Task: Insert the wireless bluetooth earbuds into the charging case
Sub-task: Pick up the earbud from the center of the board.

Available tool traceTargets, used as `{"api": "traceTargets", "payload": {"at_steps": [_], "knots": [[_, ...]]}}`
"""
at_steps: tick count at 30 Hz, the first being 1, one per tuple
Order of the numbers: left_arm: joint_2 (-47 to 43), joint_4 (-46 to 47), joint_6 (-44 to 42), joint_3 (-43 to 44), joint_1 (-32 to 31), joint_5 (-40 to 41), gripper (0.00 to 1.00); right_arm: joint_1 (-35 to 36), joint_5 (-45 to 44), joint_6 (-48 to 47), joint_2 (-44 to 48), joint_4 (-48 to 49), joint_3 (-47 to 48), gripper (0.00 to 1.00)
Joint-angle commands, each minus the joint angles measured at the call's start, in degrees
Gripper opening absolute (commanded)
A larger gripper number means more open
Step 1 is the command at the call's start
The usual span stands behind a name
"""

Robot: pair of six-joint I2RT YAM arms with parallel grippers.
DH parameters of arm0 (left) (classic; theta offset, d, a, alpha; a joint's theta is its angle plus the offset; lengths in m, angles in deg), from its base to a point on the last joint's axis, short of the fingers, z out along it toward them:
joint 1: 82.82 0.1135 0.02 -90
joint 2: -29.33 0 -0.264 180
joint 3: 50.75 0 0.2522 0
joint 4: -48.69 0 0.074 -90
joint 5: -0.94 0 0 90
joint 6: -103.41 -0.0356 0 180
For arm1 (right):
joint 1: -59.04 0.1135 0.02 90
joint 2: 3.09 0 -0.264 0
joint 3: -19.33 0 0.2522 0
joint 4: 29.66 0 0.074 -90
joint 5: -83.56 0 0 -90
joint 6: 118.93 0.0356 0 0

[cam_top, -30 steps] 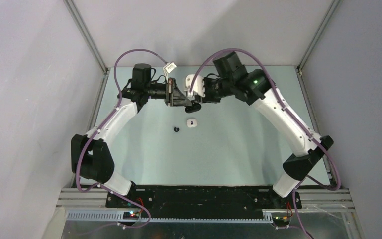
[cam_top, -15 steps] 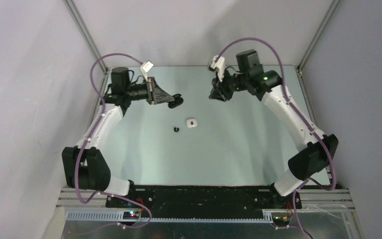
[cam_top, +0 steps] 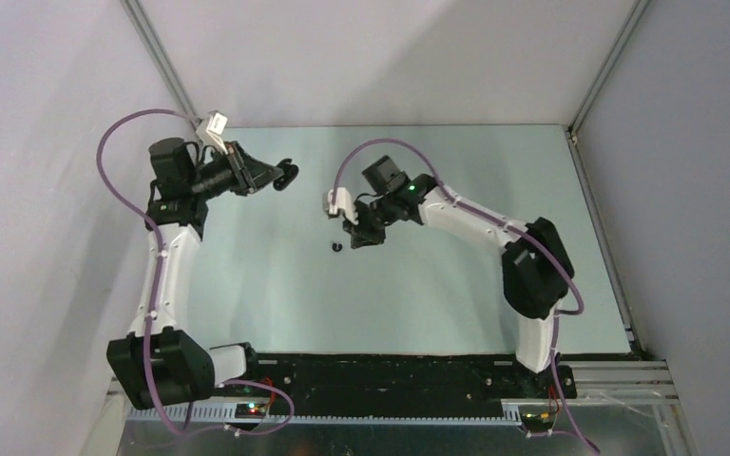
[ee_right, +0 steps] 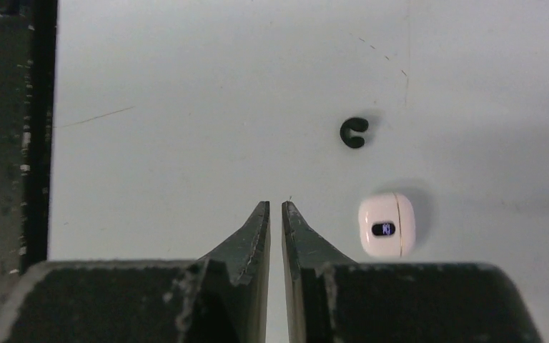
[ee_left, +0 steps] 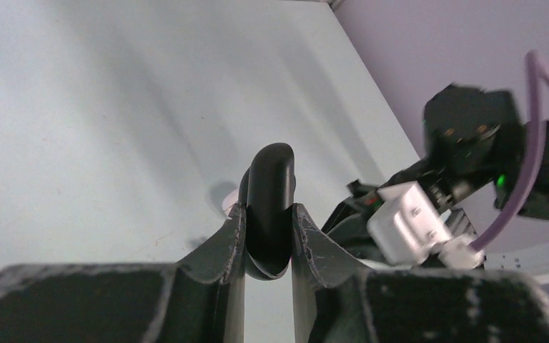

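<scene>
The black C-shaped earbud lies apart from the white charging case (ee_right: 387,225), so my right gripper should keep going toward the earbud (cam_top: 336,247) until its fingers are on both sides of it.
My left gripper (ee_left: 269,213) is shut on a black pebble-like charging case (ee_left: 271,179), held edge-on above the table at the back left (cam_top: 285,174). My right gripper (ee_right: 275,207) hangs low over the middle of the table (cam_top: 359,235), its jaws almost together with only a thin slit and nothing between them. Just right of its fingers lies a closed white charging case (ee_right: 386,225) with a small dark window. A tiny black C-shaped earbud (ee_right: 354,132) lies on the table beyond the white case, also seen from above (cam_top: 336,247). No white earbuds are in view.
Pale grey walls and metal frame posts (cam_top: 157,57) close in the table on three sides. A dark strip (ee_right: 36,128) runs along the left edge of the right wrist view. The arm bases sit on the black rail (cam_top: 390,375) at the near edge.
The left arm swung left and back, carrying the black case. The right arm came from the back middle to the table's middle beside the white case, and its jaws narrowed.
</scene>
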Motion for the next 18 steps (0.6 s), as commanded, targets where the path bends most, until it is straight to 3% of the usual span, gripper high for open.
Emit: {"api": "traceTargets", "payload": {"at_steps": [1, 10, 18], "knots": [[-3.0, 0.2, 0.4, 2.3, 2.2, 3.0, 0.00, 1.9, -3.0, -7.1, -4.2, 6.7, 0.1, 0.16], [-9.8, -0.1, 2.6, -3.0, 5.6, 1.5, 0.00, 6.2, -7.6, -15.0, -11.8, 11.7, -0.1, 0.23], [-11.2, -0.2, 3.3, -4.0, 5.6, 1.1, 0.00, 7.6, -10.5, -14.9, -14.3, 12.5, 0.8, 0.28]]}}
